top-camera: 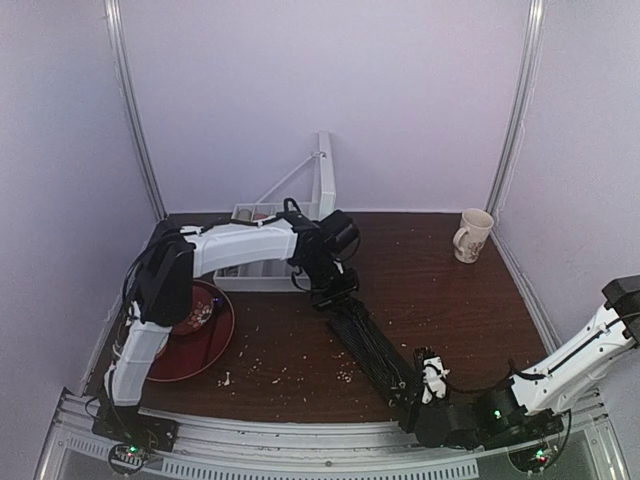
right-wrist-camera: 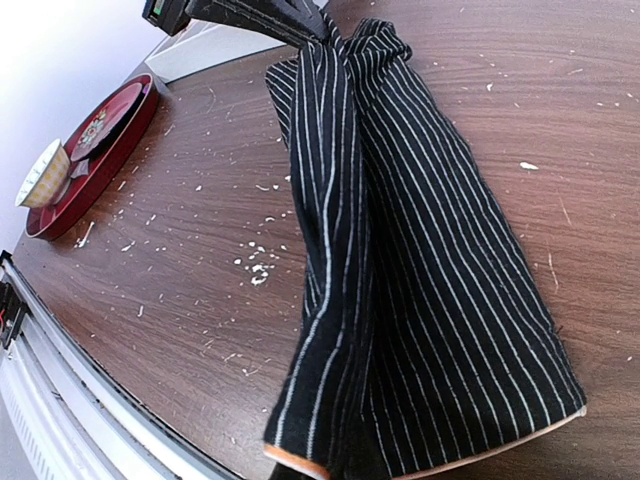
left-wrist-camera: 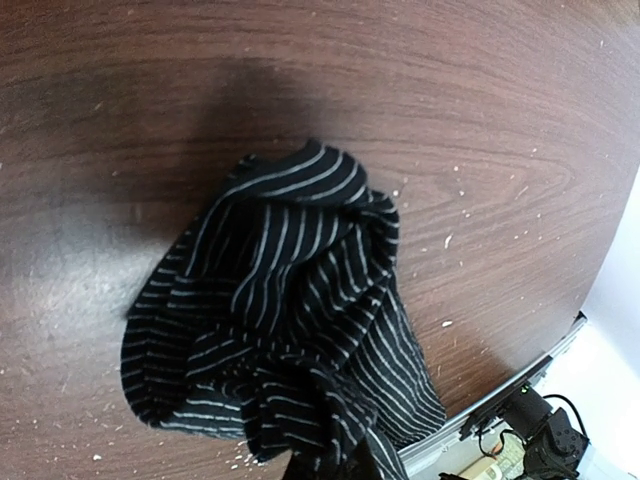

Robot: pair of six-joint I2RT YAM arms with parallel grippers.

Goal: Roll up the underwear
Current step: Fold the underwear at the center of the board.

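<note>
My left gripper should next lay the underwear's far end onto open wood (top-camera: 378,303) and let go there, as the underwear lies in a straight narrow band (top-camera: 371,348) from my right gripper.
The underwear (top-camera: 375,350), black with fine pale pinstripes, is stretched in a long narrow band across the brown table between my two grippers. My left gripper (top-camera: 335,292) is shut on its far end, where the fabric (left-wrist-camera: 290,330) hangs bunched in the left wrist view and hides the fingertips. My right gripper (top-camera: 418,395) is shut on the near end by the table's front edge. In the right wrist view the band (right-wrist-camera: 430,270) runs away from me, its light hem edge lowest, up to the left gripper (right-wrist-camera: 265,12). My right fingertips are hidden under the cloth.
A red tray (top-camera: 222,345) with a dish on it lies at the left, a small cup (right-wrist-camera: 42,175) on its rim side. A white rack (top-camera: 325,185) stands at the back, a mug (top-camera: 473,235) at the back right. Pale crumbs dot the wood. A metal rail (top-camera: 300,440) borders the near edge.
</note>
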